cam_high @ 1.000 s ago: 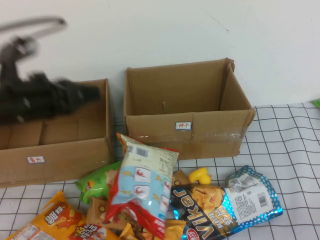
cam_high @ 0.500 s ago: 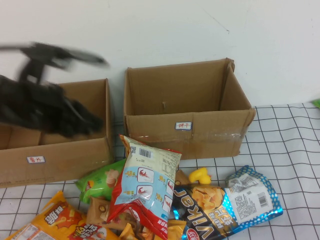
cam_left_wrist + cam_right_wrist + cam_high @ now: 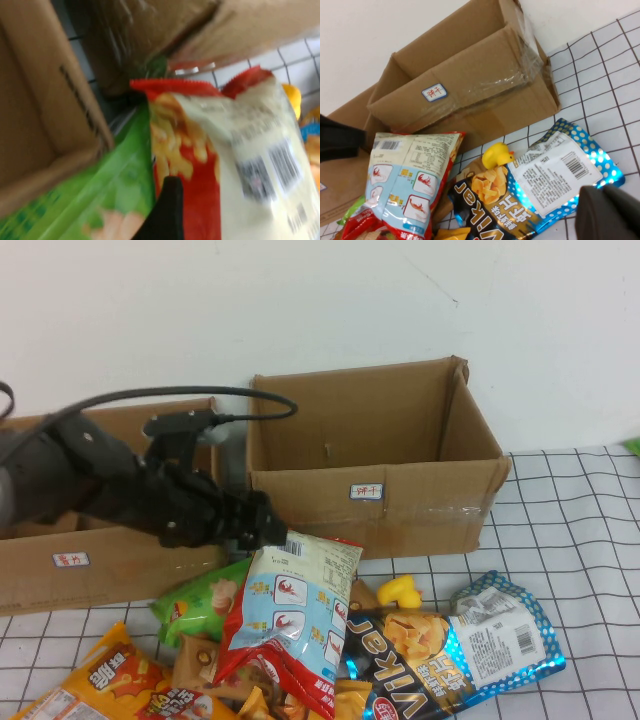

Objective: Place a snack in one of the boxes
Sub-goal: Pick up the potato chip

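The robot's left gripper is still just short of the snack's upper corner, so it should go farther down the snack's side edge and close there before it lifts.
The snack is a puffy cream and pale blue bag with red ends, standing tilted on the snack pile in front of the two boxes. My left gripper is at its upper end, open. In the left wrist view one black finger lies beside the bag's red edge, and the snack fills the space beyond it. The lower, wider box with a small white label stands open behind my left arm. My right gripper is shut and hovers on the near side of the blue-black bag, away from the snack.
The taller taped box stands to the right of the lower one. Around the snack lie a green chip bag, a blue-black Vikar bag, a yellow duck and an orange bag on a gridded cloth.
My left arm has swept down and rightward from above the lower box to the snack's upper end. The bag's top has shifted a little to the right.
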Controlling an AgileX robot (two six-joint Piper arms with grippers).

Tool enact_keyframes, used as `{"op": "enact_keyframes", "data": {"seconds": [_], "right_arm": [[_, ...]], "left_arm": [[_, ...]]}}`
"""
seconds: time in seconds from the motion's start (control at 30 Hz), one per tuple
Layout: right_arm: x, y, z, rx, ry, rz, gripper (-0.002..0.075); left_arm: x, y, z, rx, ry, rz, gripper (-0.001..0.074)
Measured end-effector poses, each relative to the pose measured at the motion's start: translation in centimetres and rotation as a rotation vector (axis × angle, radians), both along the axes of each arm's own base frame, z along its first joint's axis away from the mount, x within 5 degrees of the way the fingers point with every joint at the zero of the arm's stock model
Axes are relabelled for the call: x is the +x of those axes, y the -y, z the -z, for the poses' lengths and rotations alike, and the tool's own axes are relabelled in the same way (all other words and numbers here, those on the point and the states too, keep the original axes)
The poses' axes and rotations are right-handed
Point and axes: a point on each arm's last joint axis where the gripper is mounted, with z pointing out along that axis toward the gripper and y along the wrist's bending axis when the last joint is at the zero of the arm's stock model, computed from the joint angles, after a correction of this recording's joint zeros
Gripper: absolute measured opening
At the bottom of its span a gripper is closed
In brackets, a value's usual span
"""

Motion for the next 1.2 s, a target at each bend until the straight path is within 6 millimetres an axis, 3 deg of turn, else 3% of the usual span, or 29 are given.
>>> {"op": "enact_keyframes", "data": {"seconds": [0.17, 0.43, 0.87, 1.2], "right_arm": [[0.0, 0.0, 0.0, 0.000, 0.000, 0.000, -0.0001], [0.0, 0.0, 0.0, -0.006, 0.002, -0.002, -0.0001], [0.0, 0.0, 0.0, -0.008, 0.003, -0.003, -0.0001], [0.0, 0.0, 0.0, -0.011, 0.004, -0.004, -0.0001]], "left_arm": [[1.3, 0.7, 2.4, -0.064, -0.005, -0.007, 0.0693], [3.4, 1.6, 4.2, -0.043, -0.038, 0.083, 0.0693], [3.2, 1.6, 2.2, 0.078, -0.163, 0.288, 0.0693], [2.8, 2.5, 4.3, 0.087, -0.236, 0.331, 0.0693]]}}
